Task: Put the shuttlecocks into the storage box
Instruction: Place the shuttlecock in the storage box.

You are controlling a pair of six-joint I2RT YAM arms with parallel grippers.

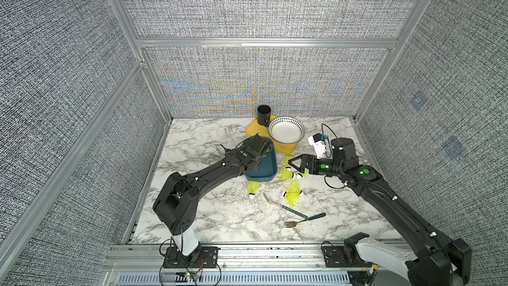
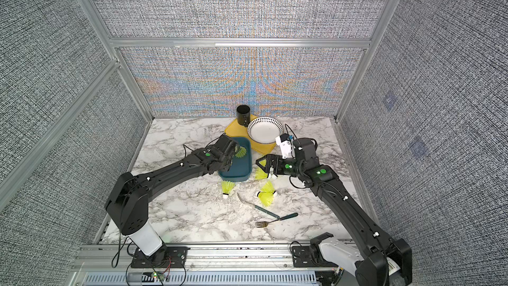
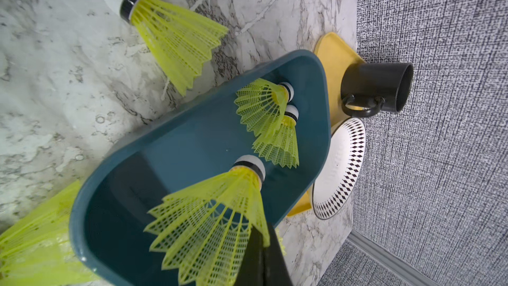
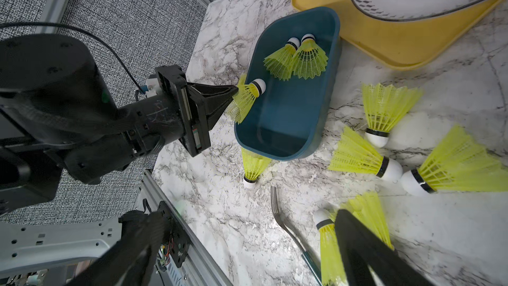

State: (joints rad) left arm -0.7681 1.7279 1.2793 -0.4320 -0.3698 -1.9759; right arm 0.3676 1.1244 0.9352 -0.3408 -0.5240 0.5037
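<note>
The held shuttlecock's white tip (image 3: 250, 164) is over the storage box's opening. My left gripper should keep lowering it toward the shuttlecocks inside (image 2: 241, 151) and let go of it there.
The dark teal storage box (image 1: 264, 173) sits mid-table with two neon yellow shuttlecocks (image 3: 261, 103) (image 3: 280, 144) lying at its far end. My left gripper (image 4: 233, 92) is shut on the skirt edge of a third shuttlecock (image 3: 214, 215), which hangs over the box's left rim, white tip pointing inward. My right gripper (image 1: 294, 164) is open just right of the box, above several loose shuttlecocks (image 4: 357, 155) on the marble. One more shuttlecock (image 1: 253, 187) lies on its side by the box's near wall. In the right wrist view one finger (image 4: 365, 248) overlaps a lying shuttlecock (image 4: 330, 243).
A yellow tray (image 1: 255, 130) behind the box carries a white bowl (image 1: 286, 130) with a black-patterned rim and a black mug (image 1: 264, 115). Two forks (image 1: 283, 206) (image 1: 305, 220) lie on the marble nearer the front. Grey walls enclose the table on three sides.
</note>
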